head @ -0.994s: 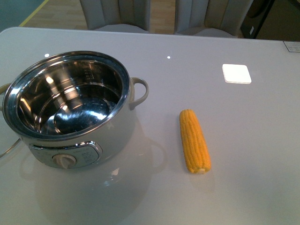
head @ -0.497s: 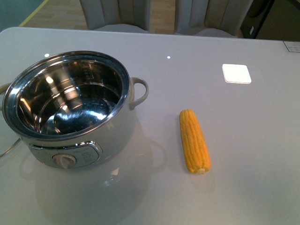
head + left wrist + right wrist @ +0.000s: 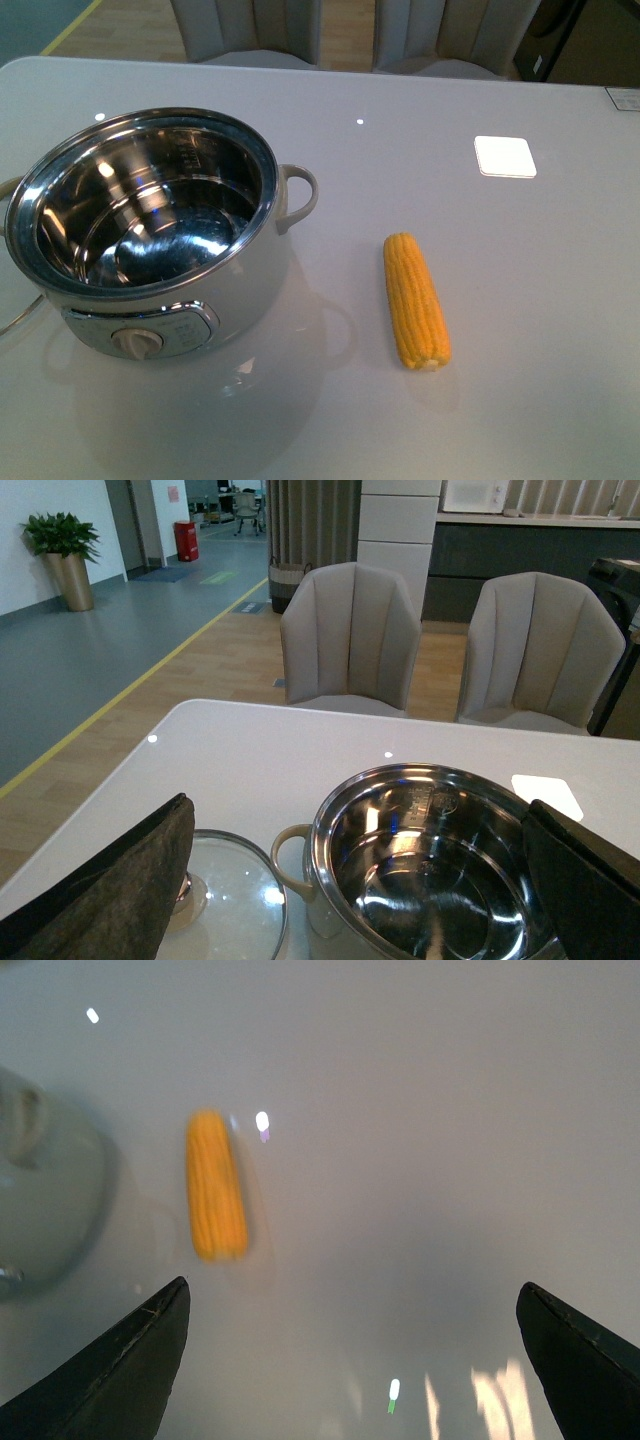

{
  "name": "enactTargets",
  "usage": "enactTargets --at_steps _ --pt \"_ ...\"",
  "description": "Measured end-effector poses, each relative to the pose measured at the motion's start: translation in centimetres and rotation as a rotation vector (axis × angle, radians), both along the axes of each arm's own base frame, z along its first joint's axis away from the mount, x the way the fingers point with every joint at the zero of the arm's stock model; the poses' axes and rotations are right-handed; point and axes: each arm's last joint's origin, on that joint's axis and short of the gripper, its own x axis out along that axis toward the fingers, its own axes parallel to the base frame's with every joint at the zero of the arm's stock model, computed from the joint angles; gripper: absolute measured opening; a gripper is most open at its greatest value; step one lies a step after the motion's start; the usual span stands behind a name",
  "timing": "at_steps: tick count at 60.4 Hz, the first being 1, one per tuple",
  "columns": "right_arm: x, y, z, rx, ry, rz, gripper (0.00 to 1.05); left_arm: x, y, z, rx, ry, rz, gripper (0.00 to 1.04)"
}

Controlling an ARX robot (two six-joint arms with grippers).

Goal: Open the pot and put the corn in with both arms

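The yellow corn (image 3: 415, 302) looks shorter than the wide steel bowl (image 3: 155, 205), so I expect all of the corn to lie below the bowl's rim when I place it inside.
The white pot (image 3: 150, 230) stands open at the table's left, its shiny steel bowl empty; it also shows in the left wrist view (image 3: 420, 870). Its glass lid (image 3: 225, 900) with the cream knob lies flat on the table beside the pot's loop handle. The yellow corn (image 3: 416, 300) lies on the table to the right of the pot, and it shows in the right wrist view (image 3: 215, 1185). My left gripper (image 3: 360, 890) is open and empty, short of the pot and lid. My right gripper (image 3: 350, 1360) is open and empty above the table, apart from the corn. Neither arm shows in the front view.
A white square pad (image 3: 505, 156) lies on the table at the back right. Two grey chairs (image 3: 350, 640) stand behind the table's far edge. The pot's side handle (image 3: 298, 197) points toward the corn.
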Motion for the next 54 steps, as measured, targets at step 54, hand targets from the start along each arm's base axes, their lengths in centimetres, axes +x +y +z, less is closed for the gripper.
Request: enactTargets --at_steps 54 --pt "15.2 8.5 -6.6 -0.091 0.233 0.162 0.96 0.0 0.0 0.0 0.0 0.0 0.0 0.98"
